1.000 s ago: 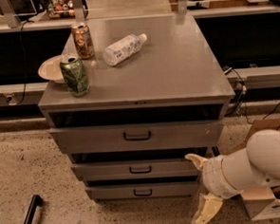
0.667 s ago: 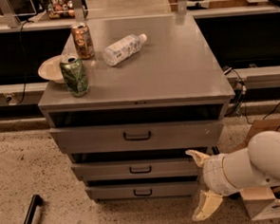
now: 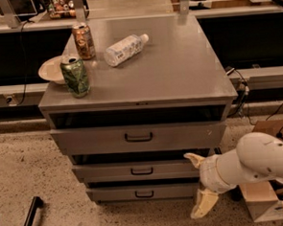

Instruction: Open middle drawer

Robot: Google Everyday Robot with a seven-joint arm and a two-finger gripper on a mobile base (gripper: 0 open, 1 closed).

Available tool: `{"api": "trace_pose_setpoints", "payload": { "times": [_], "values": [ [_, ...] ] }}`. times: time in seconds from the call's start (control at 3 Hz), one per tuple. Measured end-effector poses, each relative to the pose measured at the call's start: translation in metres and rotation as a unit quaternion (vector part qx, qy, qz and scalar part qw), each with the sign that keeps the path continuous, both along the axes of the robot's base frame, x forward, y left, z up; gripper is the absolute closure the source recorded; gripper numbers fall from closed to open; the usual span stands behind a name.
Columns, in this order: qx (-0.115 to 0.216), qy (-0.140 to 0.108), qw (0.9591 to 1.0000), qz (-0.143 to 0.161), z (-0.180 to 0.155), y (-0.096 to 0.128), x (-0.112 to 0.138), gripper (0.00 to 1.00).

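My gripper keeps moving in until its fingers close on that end (image 3: 191,169), because they are open and facing the near end of the middle drawer's front (image 3: 187,168) and the way is clear.
The grey metal cabinet (image 3: 144,71) has three drawers. The middle drawer (image 3: 116,172) is the second one, a low wide front with a small dark bar handle (image 3: 141,171); its front is in line with the other drawers. My gripper (image 3: 197,182) is open at the cabinet's lower right. Its upper cream finger (image 3: 193,158) is at the right end of the middle drawer's front. Its lower finger (image 3: 203,203) hangs near the floor. The gripper is well to the right of the handle and holds nothing.
On the cabinet top stand a green can (image 3: 75,76), a brown can (image 3: 83,41), a lying plastic bottle (image 3: 124,49) and a white bowl (image 3: 51,70). A cardboard box (image 3: 262,194) sits at the right on the floor. A black leg (image 3: 27,221) is at the lower left.
My arm and gripper have barely shifted; the drawers and the things on top have not moved.
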State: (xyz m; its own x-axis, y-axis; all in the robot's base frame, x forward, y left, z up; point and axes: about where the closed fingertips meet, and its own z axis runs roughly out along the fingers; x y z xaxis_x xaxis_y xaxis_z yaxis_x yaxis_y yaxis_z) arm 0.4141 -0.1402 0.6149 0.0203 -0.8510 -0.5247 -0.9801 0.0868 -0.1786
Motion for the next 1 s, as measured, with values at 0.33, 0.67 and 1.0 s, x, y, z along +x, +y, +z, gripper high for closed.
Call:
{"api": "trace_pose_setpoints", "payload": {
  "times": [0.33,0.67,1.0],
  "values": [
    [0.037,0.003,0.9993,-0.001,-0.059,0.0,0.02,0.0],
    [0.052,0.008,0.9986,-0.005,-0.108,-0.01,0.026,0.0],
    [0.046,0.004,0.9989,-0.01,-0.135,-0.016,0.033,0.0]
  ]
}}
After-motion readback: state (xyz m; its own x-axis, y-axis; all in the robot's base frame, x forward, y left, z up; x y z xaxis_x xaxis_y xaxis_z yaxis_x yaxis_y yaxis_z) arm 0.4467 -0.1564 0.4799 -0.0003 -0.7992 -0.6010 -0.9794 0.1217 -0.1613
